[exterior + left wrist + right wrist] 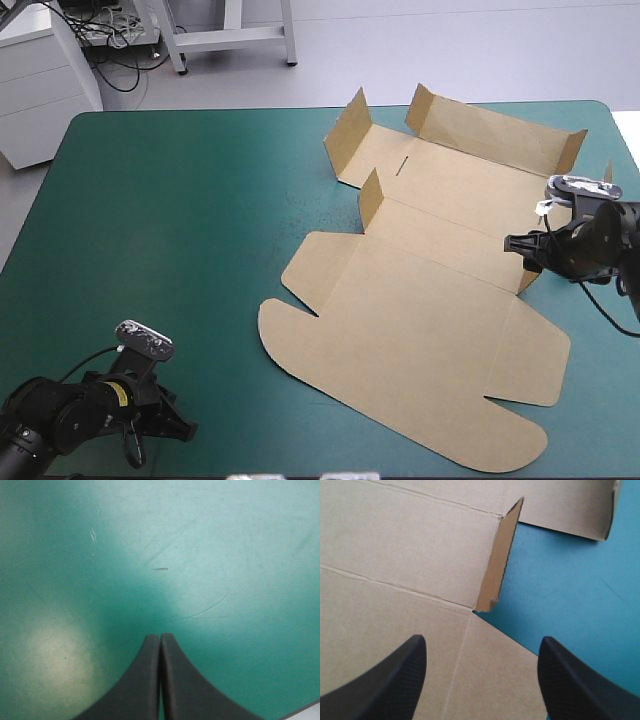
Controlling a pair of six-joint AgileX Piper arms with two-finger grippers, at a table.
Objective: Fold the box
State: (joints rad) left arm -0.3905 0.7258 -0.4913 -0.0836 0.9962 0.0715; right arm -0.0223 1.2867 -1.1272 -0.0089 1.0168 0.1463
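I expect the whole box to swing around flat when I pull the raised side flap, because the side flap is attached to the box along a crease.
The brown box lies as a cut sheet on the table's right half, its wide rounded lid panel flat toward the front. Small side flaps and a long far wall stand raised at the back. My right gripper is open low over the sheet's right edge. In the right wrist view the right gripper has board under it and a short raised flap just ahead. My left gripper rests shut at the front left corner, far from the box. The left gripper has only cover ahead.
The teal-green cover shows across the table's left half, between my left arm and the box. The sheet's front corner reaches close to the table's front edge. Beside the raised flap, cover shows off the sheet's right edge.
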